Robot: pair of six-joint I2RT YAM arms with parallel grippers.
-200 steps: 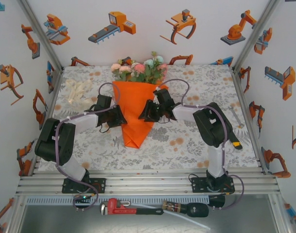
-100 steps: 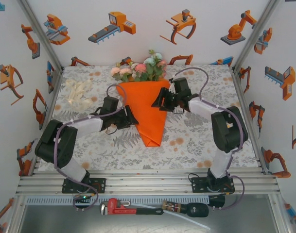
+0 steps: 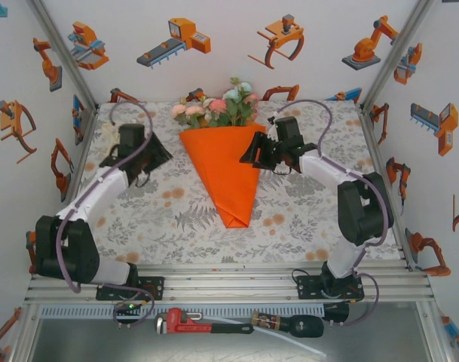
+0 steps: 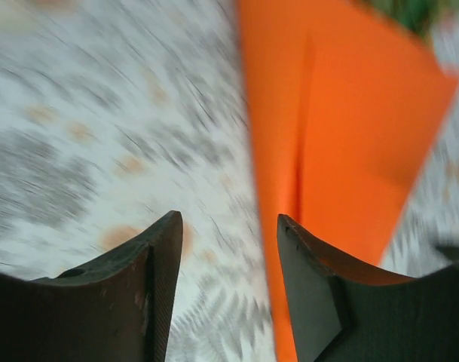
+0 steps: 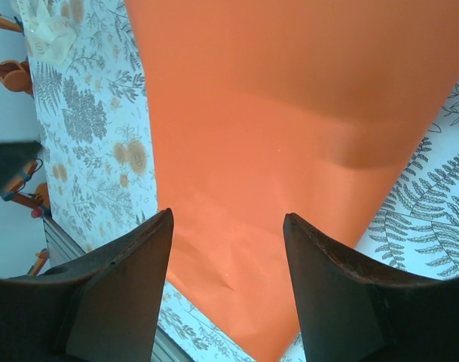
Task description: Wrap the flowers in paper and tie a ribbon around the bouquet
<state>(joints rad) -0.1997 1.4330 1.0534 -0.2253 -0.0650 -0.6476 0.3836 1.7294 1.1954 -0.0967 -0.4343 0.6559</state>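
Observation:
I keep moving my left gripper toward the loose cream ribbon until the fingers close on it, as the orange paper (image 3: 227,170) stays folded around the flowers by itself.
The bouquet (image 3: 226,170) lies on the table as a bright orange paper (image 5: 289,136) cone, tip toward the arms. Its flowers (image 3: 214,110), pink, peach and pale blue with green leaves, stick out at the far end. My right gripper (image 3: 254,154) hovers at the cone's upper right edge; in the right wrist view it (image 5: 229,220) is open over the paper, holding nothing. My left gripper (image 3: 161,153) is left of the cone and apart from it. In the blurred left wrist view it (image 4: 229,222) is open and empty. A bit of the cream ribbon (image 5: 44,26) lies at the table's far left.
The floral tablecloth (image 3: 176,219) covers the table inside white patterned walls with aluminium posts (image 3: 63,53). A red pipe wrench (image 3: 190,323) and a black-handled tool (image 3: 289,326) lie on the shelf below the arm bases.
My left arm has swung away from the cone to the far left of the table. The bouquet shifted right and back, then stayed put. My right gripper followed to its upper right edge.

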